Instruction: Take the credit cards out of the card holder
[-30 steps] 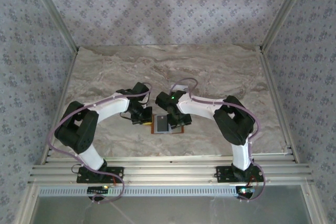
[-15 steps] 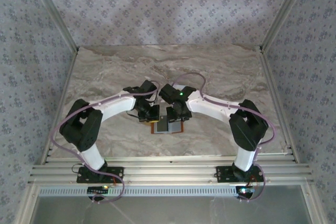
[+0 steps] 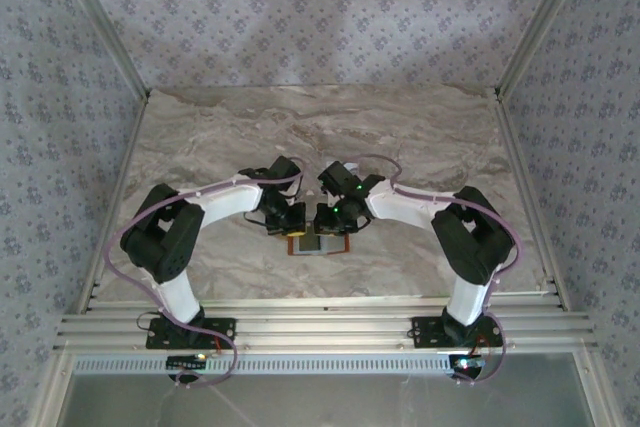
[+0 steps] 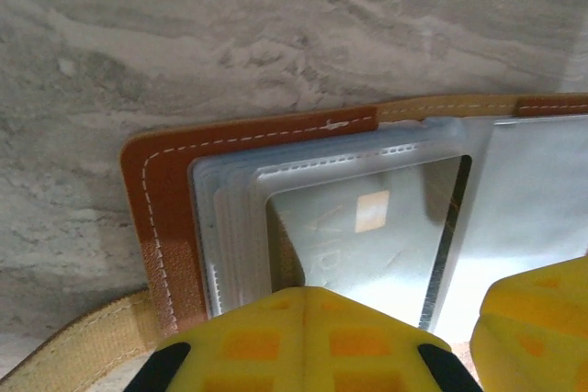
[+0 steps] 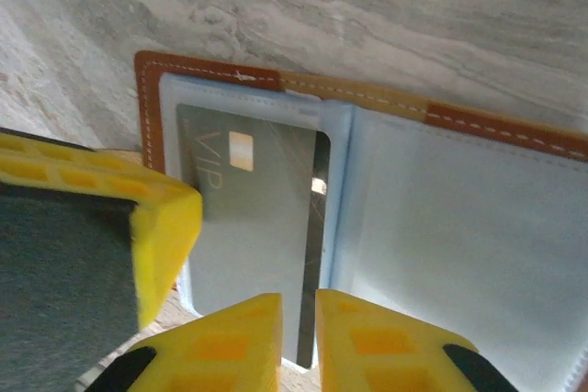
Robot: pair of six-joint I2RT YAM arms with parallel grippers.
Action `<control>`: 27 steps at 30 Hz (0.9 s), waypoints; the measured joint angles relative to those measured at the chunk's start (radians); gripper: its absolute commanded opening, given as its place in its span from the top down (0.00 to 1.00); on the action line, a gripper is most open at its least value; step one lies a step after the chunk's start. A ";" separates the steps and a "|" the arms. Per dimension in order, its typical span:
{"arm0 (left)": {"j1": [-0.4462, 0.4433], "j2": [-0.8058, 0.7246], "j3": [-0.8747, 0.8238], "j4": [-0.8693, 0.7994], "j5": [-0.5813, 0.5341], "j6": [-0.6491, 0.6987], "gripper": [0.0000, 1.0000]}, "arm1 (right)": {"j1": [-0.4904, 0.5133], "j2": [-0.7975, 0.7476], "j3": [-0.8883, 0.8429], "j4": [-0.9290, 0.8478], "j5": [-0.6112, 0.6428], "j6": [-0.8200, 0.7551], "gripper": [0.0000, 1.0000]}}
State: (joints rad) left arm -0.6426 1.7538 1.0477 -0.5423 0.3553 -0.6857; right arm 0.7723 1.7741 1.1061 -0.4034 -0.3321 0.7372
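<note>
I should open my right gripper, slide the card (image 5: 253,240) past the sleeve's rim and then pinch the card's freed edge, because the credit card's dark strip (image 5: 316,199) is under the sleeve's clear rim.
The card holder (image 3: 318,245) lies open on the marble table between my two grippers, brown rim (image 4: 165,199) outward and pale blue inner faces (image 5: 459,227) up. A silvery-grey credit card (image 5: 253,199) marked VIP sits in its left sleeve (image 4: 367,245). The strip of a darker card (image 5: 318,218) shows along its right side. My left gripper (image 4: 303,298) is shut, with its tips on the near edge of that sleeve (image 3: 292,219). My right gripper (image 5: 299,308) hovers at the dark strip's near end, jaws a narrow gap apart (image 3: 328,219).
The marble tabletop (image 3: 400,137) stretches away behind the card holder. Patterned walls close it in at the back and sides. Aluminium rails (image 3: 320,329) run along the near edge by the arm bases. The two grippers' yellow fingers (image 5: 161,227) stand close together over the card holder.
The left arm has moved inward and come close to the right one over the card holder. The right gripper's jaws have narrowed to a slim gap. The left gripper has stayed shut.
</note>
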 measured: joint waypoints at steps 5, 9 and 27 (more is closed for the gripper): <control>0.000 0.001 -0.005 0.005 0.000 0.000 0.93 | -0.004 0.011 -0.005 0.058 -0.035 0.009 0.82; 0.000 0.001 -0.005 0.005 0.000 0.000 0.93 | -0.004 0.016 -0.011 0.075 -0.044 0.011 0.82; 0.000 0.001 -0.009 0.010 0.000 0.000 0.93 | -0.004 0.051 -0.018 0.092 -0.037 0.010 0.79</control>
State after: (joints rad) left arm -0.6426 1.7546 1.0389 -0.5320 0.3557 -0.6853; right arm 0.7681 1.8256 1.0885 -0.3119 -0.3687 0.7471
